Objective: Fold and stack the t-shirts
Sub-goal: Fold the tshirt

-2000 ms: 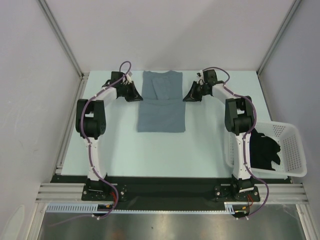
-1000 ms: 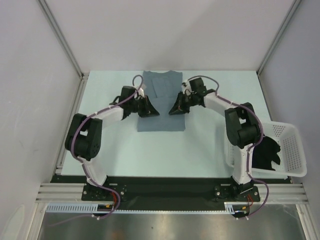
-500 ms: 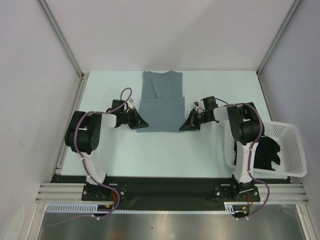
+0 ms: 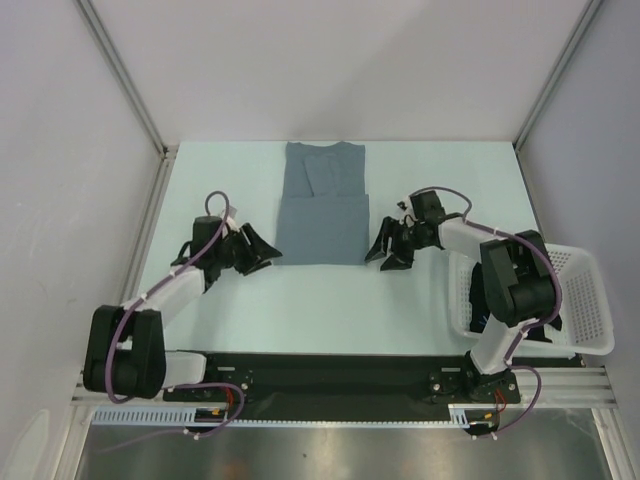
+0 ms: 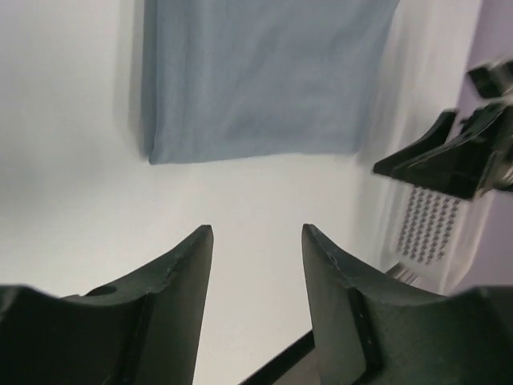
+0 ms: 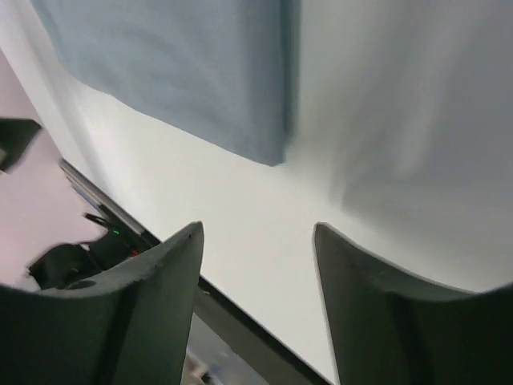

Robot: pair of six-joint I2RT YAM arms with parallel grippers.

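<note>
The grey-blue t-shirt's collar end (image 4: pixel 325 151) is at the table's far edge, so my left gripper and my right gripper should draw its near corners (image 4: pixel 283 259) closer before I fold.
A slate grey-blue t-shirt (image 4: pixel 322 205) lies folded flat at the middle back of the table, collar end away from me. My left gripper (image 4: pixel 262 252) stands open just off its near left corner, touching nothing. My right gripper (image 4: pixel 385 252) is open off the near right corner. The left wrist view has the shirt's (image 5: pixel 264 80) near edge ahead of the empty left gripper (image 5: pixel 256 228). The right wrist view shows a shirt (image 6: pixel 184 64) corner beyond the empty right gripper (image 6: pixel 256 226). A black t-shirt (image 4: pixel 550 325) lies in the basket, mostly hidden by my right arm.
A white lattice basket (image 4: pixel 590 290) stands at the table's right edge beside the right arm's base. Metal frame posts and white walls close in the back and sides. A black strip runs along the near table edge.
Both grippers came from the shirt's sides to its near corners, shut and empty, then opened. They have drawn back outward; the left arm swung far to the left.
</note>
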